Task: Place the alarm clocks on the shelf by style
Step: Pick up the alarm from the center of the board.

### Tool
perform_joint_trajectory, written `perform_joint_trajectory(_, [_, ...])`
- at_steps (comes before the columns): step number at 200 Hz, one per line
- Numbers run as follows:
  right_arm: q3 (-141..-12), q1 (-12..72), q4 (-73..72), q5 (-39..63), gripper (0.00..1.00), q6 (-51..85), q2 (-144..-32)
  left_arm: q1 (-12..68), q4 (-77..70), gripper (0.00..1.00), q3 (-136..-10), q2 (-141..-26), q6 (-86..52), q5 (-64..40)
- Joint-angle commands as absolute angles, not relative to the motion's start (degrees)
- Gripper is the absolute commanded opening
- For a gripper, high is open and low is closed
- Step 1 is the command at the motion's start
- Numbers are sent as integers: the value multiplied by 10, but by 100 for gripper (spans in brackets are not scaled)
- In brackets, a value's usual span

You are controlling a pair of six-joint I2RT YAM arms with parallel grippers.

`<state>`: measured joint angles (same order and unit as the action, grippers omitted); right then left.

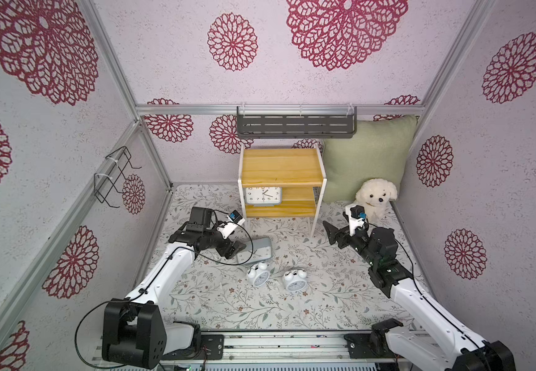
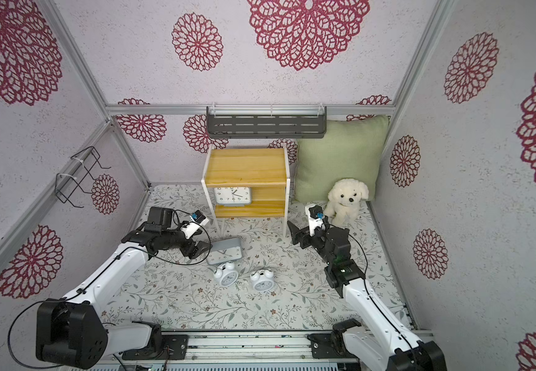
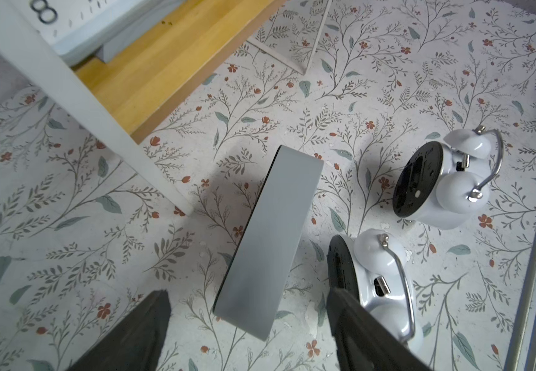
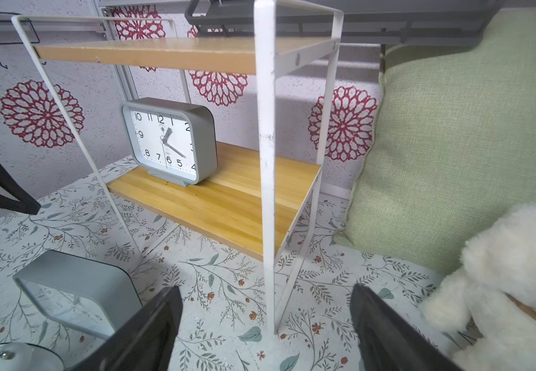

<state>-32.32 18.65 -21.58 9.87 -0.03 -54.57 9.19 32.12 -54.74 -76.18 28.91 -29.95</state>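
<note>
The lower board's free space is on the side of my right gripper, so next my left gripper picks up the tilted grey clock and passes it to my right gripper.
The shelf stands at the back, and one grey alarm clock is upright on the left of its lower board. A second grey clock sits tilted on the floral mat in front of the shelf. My left gripper is open, with this clock still beyond its fingertips. Two white twin-bell clocks stand just in front. My right gripper is open and empty by the shelf's right front leg.
A green pillow leans in the back right corner, with a white plush dog in front of it, close to my right wrist. A dark grey slotted rack hangs above the shelf. A black wire rack hangs on the left wall.
</note>
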Motion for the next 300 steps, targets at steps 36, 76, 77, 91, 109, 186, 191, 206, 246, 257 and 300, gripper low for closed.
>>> perform_joint_trajectory(36, [-323, 185, -233, 106, 92, 4, -532, 96, 348, 84, -552, -809, 323, -284])
perform_joint_trajectory(76, [-323, 185, -238, 107, 93, 4, -539, 96, 348, 83, -559, -843, 342, -276])
perform_joint_trajectory(77, [-323, 185, -238, 107, 93, 4, -540, 96, 348, 83, -560, -844, 342, -276])
perform_joint_trajectory(91, [-323, 185, -239, 107, 93, 4, -541, 96, 353, 82, -569, -859, 347, -279])
perform_joint_trajectory(109, [-323, 185, -240, 107, 93, 3, -542, 97, 358, 81, -577, -873, 355, -295])
perform_joint_trajectory(186, [-323, 185, -239, 99, 93, 0, -546, 120, 349, 59, -582, -895, 376, -287])
perform_joint_trajectory(191, [-323, 185, -238, 99, 93, 0, -546, 120, 351, 55, -583, -896, 377, -287])
perform_joint_trajectory(206, [-323, 184, -237, 98, 93, 0, -545, 122, 362, 39, -593, -897, 377, -288])
perform_joint_trajectory(246, [-320, 185, -235, 105, 93, -1, -542, 134, 395, 27, -617, -878, 374, -274])
perform_joint_trajectory(257, [-318, 185, -234, 118, 93, -3, -541, 140, 407, 26, -626, -862, 376, -270])
perform_joint_trajectory(300, [-303, 185, -244, 184, 93, -4, -533, 158, 471, 26, -684, -800, 395, -269])
